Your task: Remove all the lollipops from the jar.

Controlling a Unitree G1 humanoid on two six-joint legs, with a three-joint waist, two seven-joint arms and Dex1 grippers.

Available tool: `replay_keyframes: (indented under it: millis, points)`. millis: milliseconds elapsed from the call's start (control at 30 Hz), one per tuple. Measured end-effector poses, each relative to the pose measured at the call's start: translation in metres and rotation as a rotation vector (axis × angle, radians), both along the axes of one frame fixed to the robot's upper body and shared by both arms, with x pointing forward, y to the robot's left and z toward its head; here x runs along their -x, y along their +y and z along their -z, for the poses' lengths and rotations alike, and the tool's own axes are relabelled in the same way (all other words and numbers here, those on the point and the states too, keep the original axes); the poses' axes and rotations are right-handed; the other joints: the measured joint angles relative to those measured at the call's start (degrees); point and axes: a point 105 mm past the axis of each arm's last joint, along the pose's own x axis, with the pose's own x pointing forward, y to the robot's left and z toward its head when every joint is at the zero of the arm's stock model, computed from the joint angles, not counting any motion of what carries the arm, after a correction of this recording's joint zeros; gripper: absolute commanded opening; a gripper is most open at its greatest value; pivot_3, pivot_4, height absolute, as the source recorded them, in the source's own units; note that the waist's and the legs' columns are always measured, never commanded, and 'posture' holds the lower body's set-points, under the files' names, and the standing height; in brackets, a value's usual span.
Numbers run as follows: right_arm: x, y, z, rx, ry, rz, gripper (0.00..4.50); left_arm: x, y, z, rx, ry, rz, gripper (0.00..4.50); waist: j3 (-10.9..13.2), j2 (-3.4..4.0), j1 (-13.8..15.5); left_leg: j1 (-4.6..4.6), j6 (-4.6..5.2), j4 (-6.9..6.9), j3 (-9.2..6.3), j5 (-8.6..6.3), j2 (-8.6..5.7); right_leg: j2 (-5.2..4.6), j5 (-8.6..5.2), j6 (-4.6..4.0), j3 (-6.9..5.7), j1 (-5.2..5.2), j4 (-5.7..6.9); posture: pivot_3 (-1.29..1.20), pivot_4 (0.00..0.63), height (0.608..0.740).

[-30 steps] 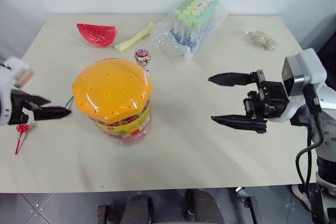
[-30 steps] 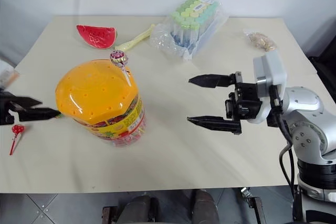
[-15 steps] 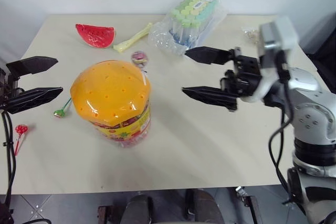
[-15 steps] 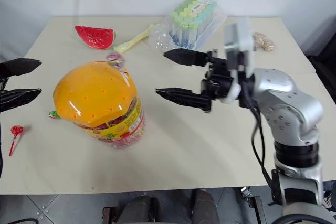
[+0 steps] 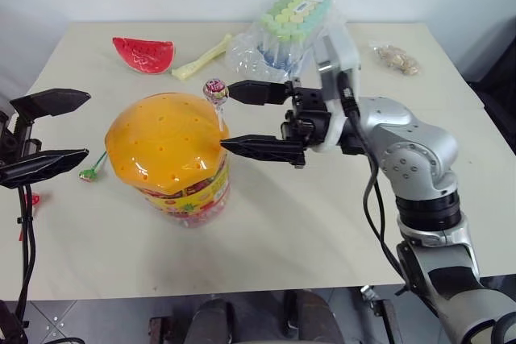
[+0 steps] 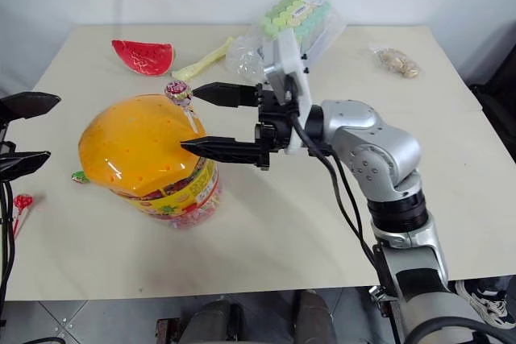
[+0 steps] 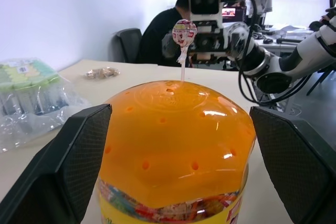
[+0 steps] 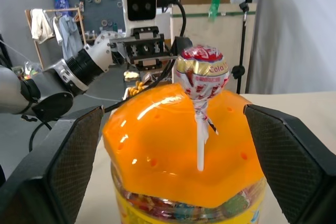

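Observation:
The pink-purple lollipop stands on the far side of the lid from the robot's left gripper, so the right gripper should close on its white stick and pull the lollipop out.
The jar stands at the table's left middle, a clear tub with a domed orange lid and a yellow-red label band. A pink-purple lollipop stands upright with its white stick in a lid hole. My right gripper is open and points level at the jar from the right. Its upper fingertip is just beside the lollipop's head, and its lower one is at the lid's edge. My left gripper is open to the jar's left and faces it, holding nothing. A green lollipop and a red lollipop lie on the table at the left.
At the back lie a watermelon slice, a pale yellow stick-shaped thing, a bag of green-capped tubes and a small packet. A seated person shows behind the table in the left wrist view.
My right gripper has swung left across the table up to the jar's lid and the standing lollipop. My left gripper has risen from beside the red lollipop and turned toward the jar.

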Motion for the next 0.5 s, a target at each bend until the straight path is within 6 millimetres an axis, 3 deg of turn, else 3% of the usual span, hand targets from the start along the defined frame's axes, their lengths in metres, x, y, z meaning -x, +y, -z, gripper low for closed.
replay_keyframes:
  millis: [100,233,467,500]
  points:
    - [-0.006,0.009,0.002,0.016,0.007,0.004,3.88,0.002,-0.003,0.001,-0.014,0.0,0.009,4.5,0.0,0.0,-0.26,0.01,-0.1,0.03,0.04,-0.06,0.11,0.15,0.0,-0.05,0.05,-0.03,-0.01,0.0,0.15,0.74]
    - [-0.015,0.018,-0.002,0.027,-0.001,0.027,2.53,0.003,-0.004,0.004,-0.019,0.01,0.0,4.5,0.0,0.0,-0.43,-0.01,-0.14,0.02,0.21,-0.08,0.19,0.24,-0.01,-0.08,0.2,-0.18,0.04,0.0,0.15,0.74]
    - [-0.013,0.025,-0.007,0.018,-0.01,0.0,0.09,0.005,-0.006,0.002,-0.003,-0.008,-0.008,4.5,0.0,0.0,-0.41,-0.01,-0.16,0.02,0.33,-0.09,0.21,0.24,-0.01,-0.08,0.31,-0.24,0.08,0.0,0.15,0.74]
    - [-0.011,0.027,-0.009,0.015,-0.018,-0.008,0.01,0.005,-0.007,0.002,0.0,-0.008,-0.007,4.5,0.0,0.0,-0.41,-0.01,-0.16,0.03,0.36,-0.09,0.21,0.24,-0.01,-0.08,0.35,-0.28,0.12,0.0,0.15,0.74]
